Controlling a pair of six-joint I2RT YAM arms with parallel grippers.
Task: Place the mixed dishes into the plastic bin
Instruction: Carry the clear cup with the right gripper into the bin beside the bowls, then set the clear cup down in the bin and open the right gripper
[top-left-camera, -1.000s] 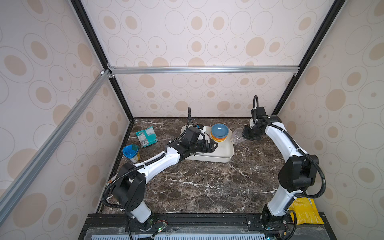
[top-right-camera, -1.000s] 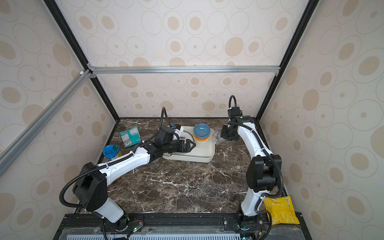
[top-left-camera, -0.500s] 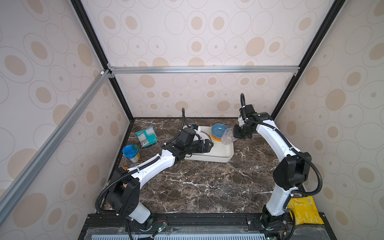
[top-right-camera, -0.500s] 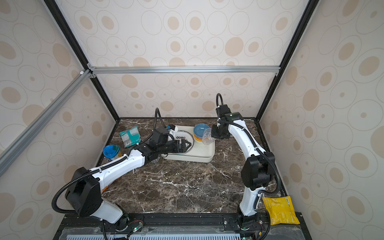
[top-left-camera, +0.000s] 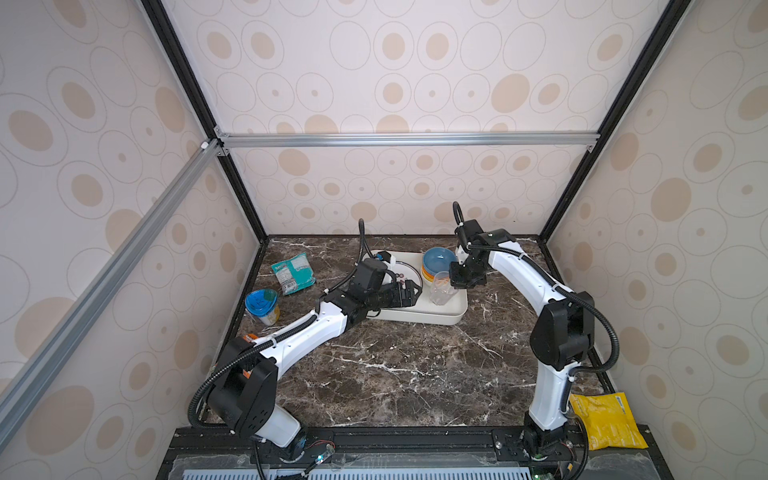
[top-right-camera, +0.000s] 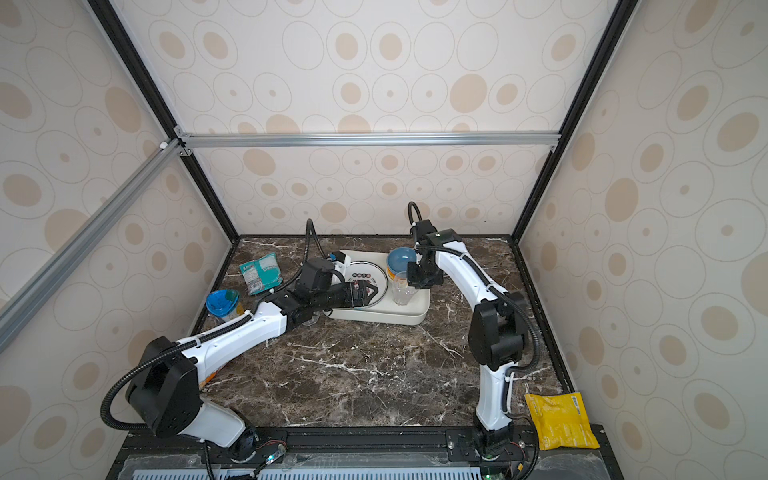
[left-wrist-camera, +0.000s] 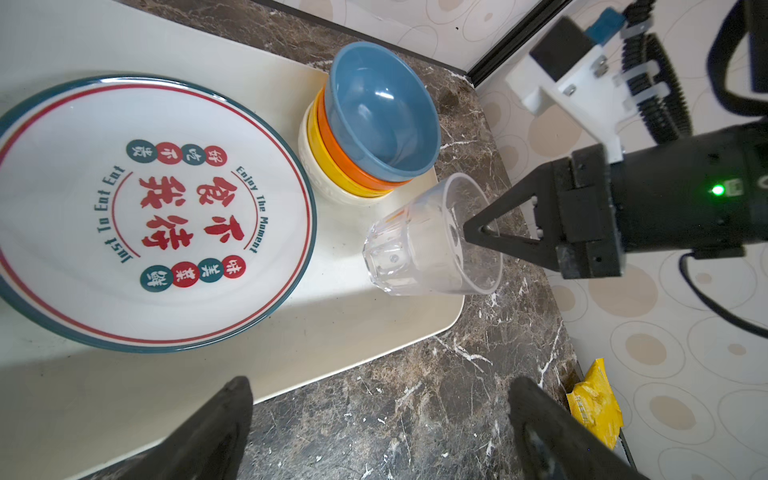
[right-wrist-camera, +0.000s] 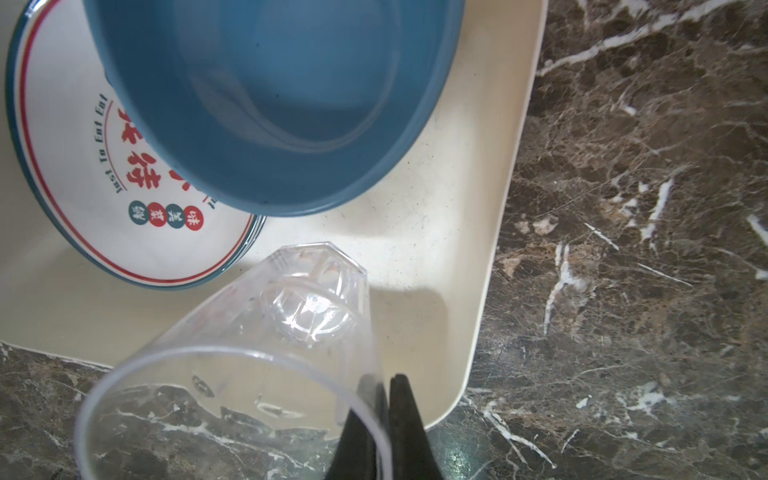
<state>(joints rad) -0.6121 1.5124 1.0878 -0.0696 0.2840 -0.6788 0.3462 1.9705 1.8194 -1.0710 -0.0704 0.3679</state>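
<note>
The clear cup's base points down at the plastic bin's empty corner, so the robot's right gripper should keep lowering the cup until it stands there, then release it.
The plastic bin is a shallow white tub at the back of the marble table. In it lie a white plate with a dark rim and red characters, and a stack of bowls with the blue one on top. My right gripper is shut on the rim of a clear cup. The cup hangs tilted over the bin's near right corner. My left gripper stands open and empty above the bin's front edge, beside the plate.
A teal snack packet and a blue-lidded cup sit left of the bin. A yellow packet lies at the front right corner. Patterned walls close in the back and both sides.
My right gripper has carried the clear cup leftward from the table beside the bin to over the bin's right corner. The left arm has drawn back slightly, its gripper still open.
</note>
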